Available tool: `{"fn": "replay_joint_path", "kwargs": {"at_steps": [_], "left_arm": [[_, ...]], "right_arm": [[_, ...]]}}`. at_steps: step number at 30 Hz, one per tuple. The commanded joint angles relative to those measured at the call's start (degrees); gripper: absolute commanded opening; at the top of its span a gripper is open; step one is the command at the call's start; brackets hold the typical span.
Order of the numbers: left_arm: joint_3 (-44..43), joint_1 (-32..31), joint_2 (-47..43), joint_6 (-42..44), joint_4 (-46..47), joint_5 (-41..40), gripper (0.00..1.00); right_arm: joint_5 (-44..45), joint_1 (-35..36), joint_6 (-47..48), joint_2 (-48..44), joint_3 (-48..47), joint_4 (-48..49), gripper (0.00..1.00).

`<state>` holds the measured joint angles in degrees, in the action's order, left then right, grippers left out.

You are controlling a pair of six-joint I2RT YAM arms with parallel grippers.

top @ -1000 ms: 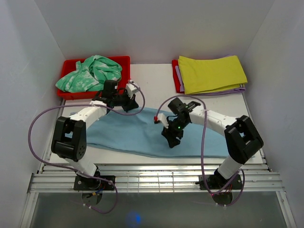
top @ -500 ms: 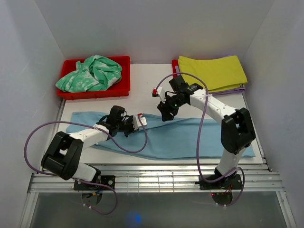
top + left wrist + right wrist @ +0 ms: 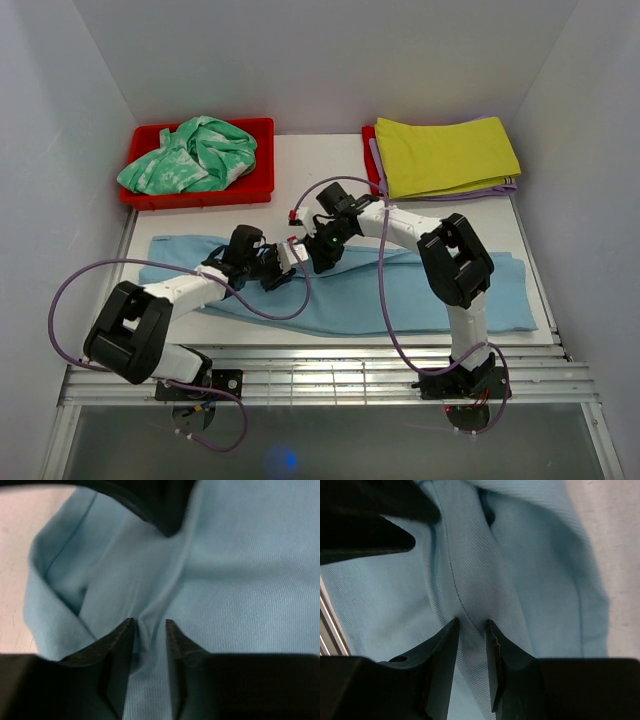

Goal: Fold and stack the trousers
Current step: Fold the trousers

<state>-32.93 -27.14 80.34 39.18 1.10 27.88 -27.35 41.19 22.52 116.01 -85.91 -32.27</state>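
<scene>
The robot's left gripper is pinching the trousers' inner fold (image 3: 167, 592) while the trousers' far edge (image 3: 47, 607) lies folded over, so the robot should grab that edge and pull it toward the red bin.
The light sky-blue trousers (image 3: 420, 290) lie stretched left to right across the near half of the table. My left gripper (image 3: 280, 272) and right gripper (image 3: 318, 255) sit close together on the cloth's far edge, left of centre. In the left wrist view the left gripper (image 3: 149, 625) is nearly shut, pinching a raised fold of the trousers (image 3: 240, 580). In the right wrist view the right gripper (image 3: 472, 624) is pinched on a seamed ridge of the trousers (image 3: 530, 570). The other gripper's dark body shows at the top of each wrist view.
A red bin (image 3: 200, 195) at the back left holds a mint-green-and-white garment (image 3: 195, 155). A folded yellow-green cloth (image 3: 445, 155) lies on a red tray (image 3: 370, 170) at the back right. Purple cables loop from both arms. White walls close in the sides.
My left gripper came down from beside the red bin onto the trousers. My right gripper moved from the cloth's middle to its far edge, then left, close to the left gripper.
</scene>
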Motion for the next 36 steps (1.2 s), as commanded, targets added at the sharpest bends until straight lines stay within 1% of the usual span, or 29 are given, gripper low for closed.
{"fn": "replay_joint_path", "kwargs": {"at_steps": [1, 3, 4, 7, 10, 12, 16, 19, 20, 26, 27, 31, 33, 35, 36], "left_arm": [[-3.72, 2.34, -6.22, -9.89, -3.21, -1.59, 0.46], [-6.6, 4.19, -7.73, -15.77, -5.91, -1.86, 0.47], [-7.67, 5.5, -8.69, -17.1, -7.07, -2.04, 0.47], [-11.01, 5.95, -9.32, -21.94, -9.88, -4.76, 0.48], [-14.17, 5.95, -7.66, -26.16, -12.17, -5.9, 0.49], [-15.49, 5.95, -5.02, -27.48, -13.58, -5.73, 0.49], [-16.11, 5.78, -2.38, -29.16, -13.23, -5.64, 0.5], [-15.76, 5.08, -0.54, -29.42, -12.97, -6.08, 0.54], [-15.42, 4.73, -0.01, -29.68, -13.06, -6.69, 0.56], [-13.57, 0.95, 3.24, -31.44, -11.83, -14.77, 0.57], [-13.13, 0.16, 3.6, -31.44, -11.83, -16.78, 0.56], [-11.72, -0.28, 3.51, -30.22, -12.17, -20.39, 0.51], [-11.63, -0.29, 3.34, -29.51, -13.4, -21.81, 0.45], [-11.28, -0.29, 3.34, -28.28, -13.85, -24.18, 0.42], [-11.37, -0.29, 3.6, -28.02, -14.46, -25.14, 0.38]], "right_arm": [[-0.24, 1.08, -2.31, -0.95, 3.45, 3.26, 0.34], [-0.24, 1.7, -3.27, -2.0, 5.74, 4.75, 0.32], [-0.16, 1.88, -3.62, -2.45, 7.67, 6.15, 0.32], [-0.15, 2.14, -4.68, -3.15, 9.7, 7.92, 0.3], [-0.24, 2.14, -5.91, -3.16, 10.32, 8.8, 0.29], [-0.42, 2.14, -7.14, -3.07, 10.76, 9.77, 0.29], [-0.51, 2.14, -8.81, -2.98, 11.29, 10.74, 0.28], [0.11, 2.14, -9.95, -2.8, 11.03, 10.74, 0.28], [0.37, 2.14, -10.39, -2.72, 10.94, 10.74, 0.28], [0.37, 2.14, -12.85, -2.1, 10.5, 10.21, 0.33], [0.37, 2.14, -12.94, -1.93, 10.41, 10.04, 0.33], [0.72, 2.05, -13.64, -1.31, 9.88, 9.24, 0.33], [0.72, 2.05, -13.74, -1.22, 9.8, 8.98, 0.33], [0.81, 2.05, -13.82, -0.96, 9.8, 8.81, 0.33], [0.9, 2.05, -13.74, -0.87, 9.71, 8.72, 0.33]]}}
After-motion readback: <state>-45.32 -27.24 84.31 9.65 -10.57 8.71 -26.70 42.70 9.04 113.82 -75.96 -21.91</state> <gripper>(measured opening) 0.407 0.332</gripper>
